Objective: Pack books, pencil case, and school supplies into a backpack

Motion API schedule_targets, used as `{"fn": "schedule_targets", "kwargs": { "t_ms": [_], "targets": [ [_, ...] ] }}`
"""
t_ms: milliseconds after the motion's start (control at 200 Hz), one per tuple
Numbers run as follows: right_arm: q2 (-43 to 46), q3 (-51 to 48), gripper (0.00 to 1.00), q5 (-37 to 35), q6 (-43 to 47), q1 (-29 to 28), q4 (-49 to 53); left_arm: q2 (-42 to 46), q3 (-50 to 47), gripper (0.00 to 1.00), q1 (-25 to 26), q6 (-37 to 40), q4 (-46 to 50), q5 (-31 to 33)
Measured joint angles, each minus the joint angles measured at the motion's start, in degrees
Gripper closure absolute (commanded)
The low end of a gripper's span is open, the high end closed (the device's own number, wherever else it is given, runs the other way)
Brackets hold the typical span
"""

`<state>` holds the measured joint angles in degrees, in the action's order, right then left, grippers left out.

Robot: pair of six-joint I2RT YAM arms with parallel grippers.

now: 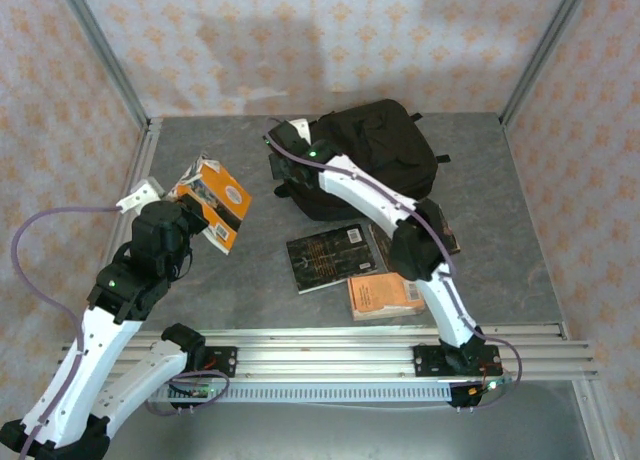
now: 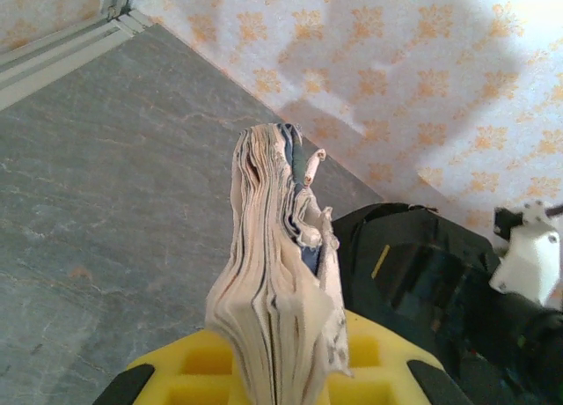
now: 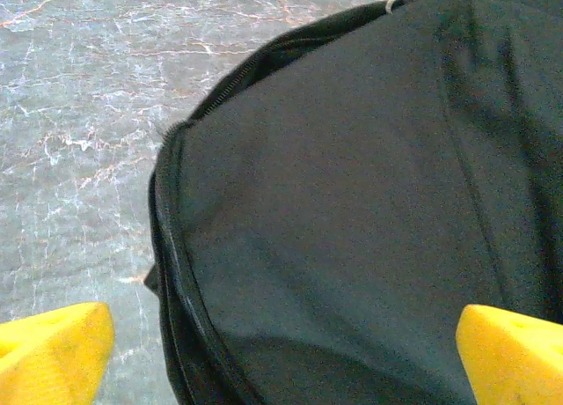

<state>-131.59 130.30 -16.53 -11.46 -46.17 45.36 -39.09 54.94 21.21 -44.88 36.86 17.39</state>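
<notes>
The backpack's zipper edge (image 3: pixel 232 84) already hangs loose above a gap, so the black backpack's top flap (image 3: pixel 325 185) will fold back and leave a wide opening when I pull.
My left gripper (image 1: pixel 196 218) is shut on an orange-and-white book (image 1: pixel 218 202) and holds it off the table at the left. In the left wrist view the book's pages (image 2: pixel 277 282) stand edge-on between the yellow pads (image 2: pixel 198 370). The black backpack (image 1: pixel 375 155) lies at the back centre. My right gripper (image 1: pixel 292 143) hangs open over the backpack's left edge (image 3: pixel 352 202), its yellow fingertips (image 3: pixel 53 352) wide apart with nothing between them. A black book (image 1: pixel 328 257) and a small orange book (image 1: pixel 385 295) lie flat in front. The pencil case and school supplies are out of view.
A dark book (image 1: pixel 447 235) lies partly under the right arm. The grey table (image 1: pixel 200 280) is bordered by patterned walls with a metal frame post (image 1: pixel 120 80) at the back left. A rail (image 1: pixel 330 355) runs along the near edge.
</notes>
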Motion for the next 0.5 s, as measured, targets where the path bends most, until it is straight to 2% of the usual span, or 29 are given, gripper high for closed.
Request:
{"fn": "schedule_targets", "kwargs": {
  "t_ms": [150, 295, 420, 500],
  "targets": [
    [-8.98, 12.63, 0.0, 0.0, 0.63, 0.13, 2.71, -0.31, -1.75, 1.0, 0.0, 0.02, -0.04, -0.07],
    [-13.33, 17.57, 0.04, -0.46, 0.74, 0.83, 3.06, -1.07, -2.56, 1.0, 0.0, 0.02, -0.13, -0.42],
    [-16.31, 19.17, 0.13, -0.44, 0.66, 2.47, 2.54, -1.33, -2.56, 1.0, 0.0, 0.02, -0.24, -0.46],
    [-18.36, 20.31, 0.27, -0.42, 0.13, 3.54, 2.38, -1.53, -2.56, 1.0, 0.0, 0.02, -0.24, -0.44]
  ]
}}
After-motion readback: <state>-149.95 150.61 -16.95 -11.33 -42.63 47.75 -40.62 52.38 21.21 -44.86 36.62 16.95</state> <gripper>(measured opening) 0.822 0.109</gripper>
